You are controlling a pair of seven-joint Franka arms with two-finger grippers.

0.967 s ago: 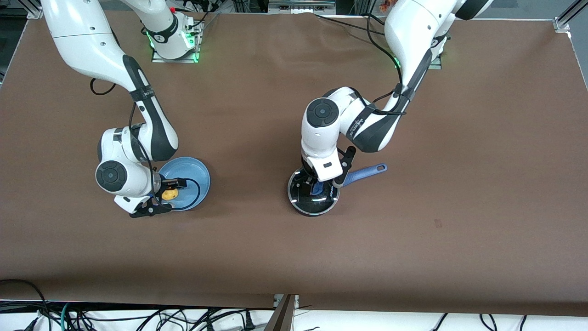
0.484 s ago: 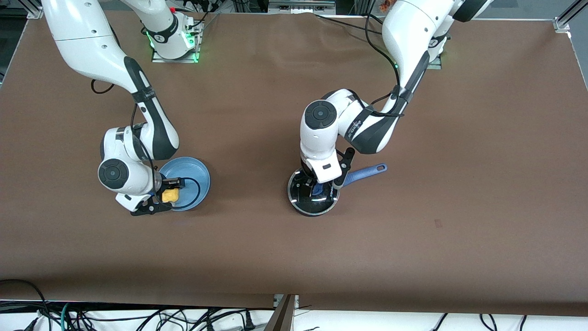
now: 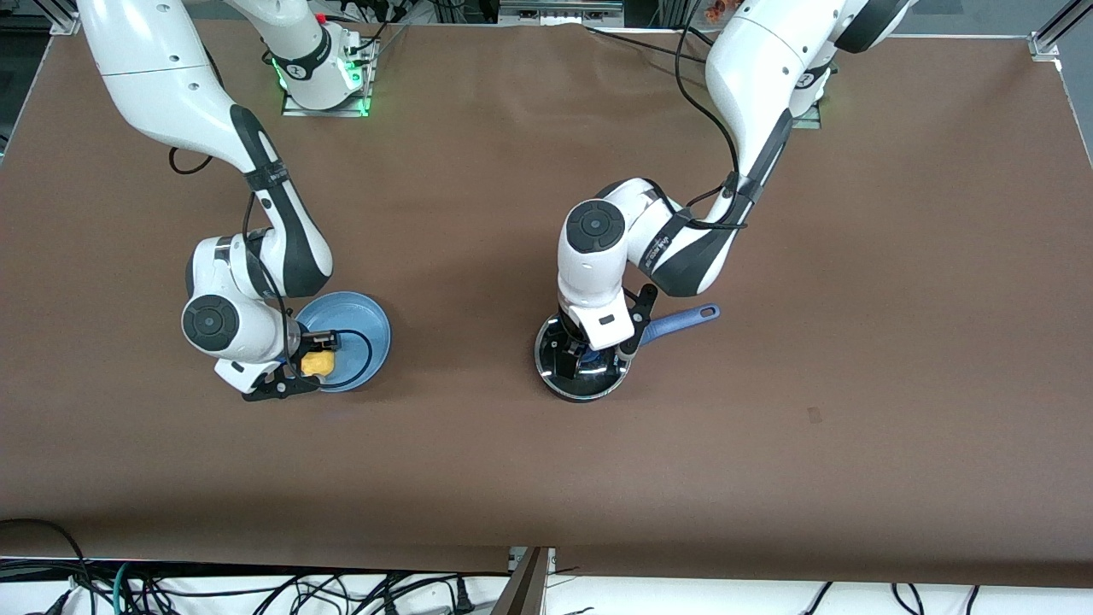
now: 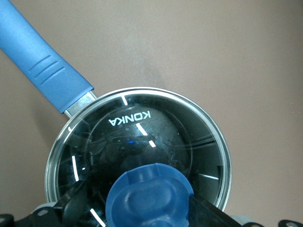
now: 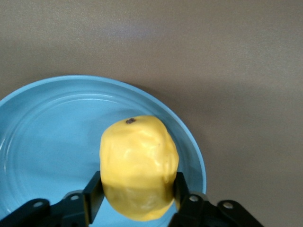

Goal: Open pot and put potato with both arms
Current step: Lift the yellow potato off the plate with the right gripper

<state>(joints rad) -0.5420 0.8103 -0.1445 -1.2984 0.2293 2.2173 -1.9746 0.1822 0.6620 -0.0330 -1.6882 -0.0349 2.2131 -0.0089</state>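
I expect to find the black pot (image 3: 581,388) empty when I lift the clear glass lid, because only a dark inside (image 4: 165,150) can be seen through it.
The black pot (image 3: 559,386) with its blue handle (image 3: 680,322) stands mid-table, and the clear glass lid (image 4: 142,123) is on it. My left gripper (image 3: 584,356) is low over the lid, with its fingers on either side of the blue knob (image 4: 149,194); they look slightly apart from it. The handle also shows in the left wrist view (image 4: 42,66). My right gripper (image 3: 317,357) is shut on the yellow potato (image 3: 316,366) just over the blue plate (image 3: 359,318). In the right wrist view the potato (image 5: 139,151) sits between the black fingers (image 5: 93,194).
The blue plate (image 5: 47,123) lies toward the right arm's end of the table, well apart from the pot. A black cable loops from the right wrist across the plate (image 3: 369,346). Bare brown table surrounds both.
My left gripper has come down slightly above the lid, and the knob still shows between its open fingers. My right wrist shifted slightly at first, with the potato still between its fingers.
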